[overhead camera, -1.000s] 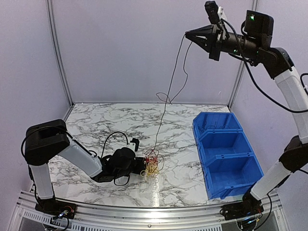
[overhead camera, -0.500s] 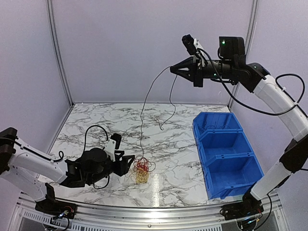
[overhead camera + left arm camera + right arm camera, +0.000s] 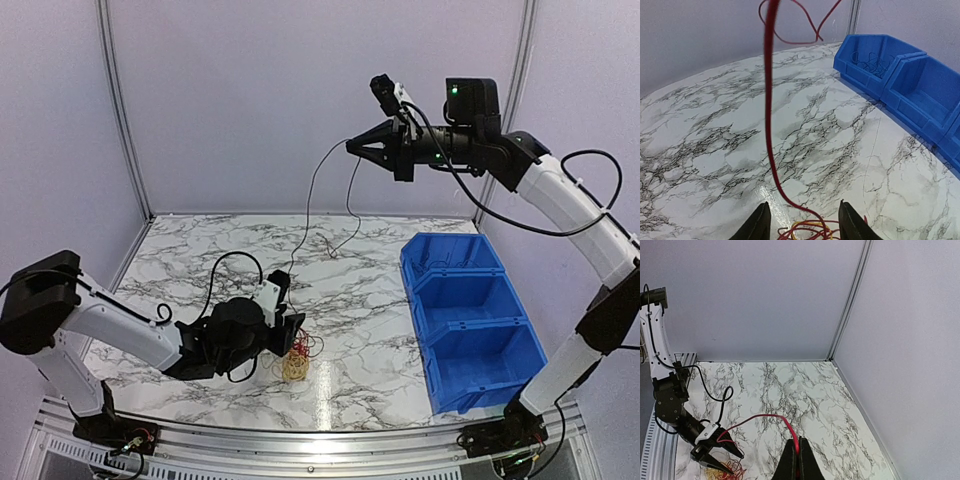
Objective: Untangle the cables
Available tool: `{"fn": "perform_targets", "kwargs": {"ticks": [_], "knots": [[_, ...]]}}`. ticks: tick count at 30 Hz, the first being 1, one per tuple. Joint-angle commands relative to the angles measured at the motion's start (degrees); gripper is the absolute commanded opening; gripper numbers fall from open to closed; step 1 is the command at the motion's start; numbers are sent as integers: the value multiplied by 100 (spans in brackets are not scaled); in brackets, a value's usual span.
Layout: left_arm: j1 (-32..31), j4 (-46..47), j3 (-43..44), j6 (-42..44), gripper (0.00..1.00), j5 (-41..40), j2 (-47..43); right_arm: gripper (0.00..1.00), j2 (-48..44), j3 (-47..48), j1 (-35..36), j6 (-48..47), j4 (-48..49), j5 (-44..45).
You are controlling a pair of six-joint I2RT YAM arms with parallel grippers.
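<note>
My right gripper is far above the spot where the red cable stays caught in the bundle (image 3: 301, 349). I should open that gripper and grip the cable closer to the bundle (image 3: 292, 262).
The cables lie as a small red and yellow bundle (image 3: 295, 362) on the marble table, also seen low in the left wrist view (image 3: 810, 231) and the right wrist view (image 3: 722, 470). One thin red cable (image 3: 765, 416) rises from the bundle to my right gripper (image 3: 352, 147), which is shut on it high above the table (image 3: 799, 441). In the top view this strand (image 3: 310, 200) looks dark. My left gripper (image 3: 293, 335) is a little above the bundle's left edge. Its fingers stand open (image 3: 804, 203), with the red cable (image 3: 768, 100) rising between them, not pinched.
A row of three blue bins (image 3: 470, 320) stands on the table's right side. The far bin (image 3: 875, 50) holds a thin dark cable (image 3: 871, 61). Grey walls and metal posts close in the back and sides.
The left gripper swung out to the left and came back higher, above the bundle. The bundle slid a little left. The right gripper moved left and lower, still holding the cable.
</note>
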Motion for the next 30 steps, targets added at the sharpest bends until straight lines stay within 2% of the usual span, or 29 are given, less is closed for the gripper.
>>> {"fn": "perform_targets", "kwargs": {"ticks": [1, 6, 11, 13, 15, 24, 28, 30], "knots": [[170, 236, 477, -77, 43, 338, 683, 0, -46, 344, 45, -39, 51, -38], [170, 352, 670, -192, 30, 742, 1322, 0, -268, 722, -241, -255, 243, 218], [172, 352, 754, -569, 22, 1106, 1839, 0, 132, 2325, -1436, 815, 643, -615], [169, 352, 768, -708, 20, 1168, 2013, 0, 367, 3236, -1659, 944, 644, -635], [175, 351, 762, -803, 18, 1196, 2139, 0, 456, 3580, -1751, 922, 692, -515], [196, 287, 435, -920, 18, 1085, 2071, 0, 528, 3613, -2190, 838, 642, -46], [245, 67, 201, -886, 18, 844, 1742, 0, 555, 4075, -2742, 996, 757, 269], [242, 75, -78, -937, 17, 632, 1433, 0, 446, 3758, -2777, 921, 825, 358]]}}
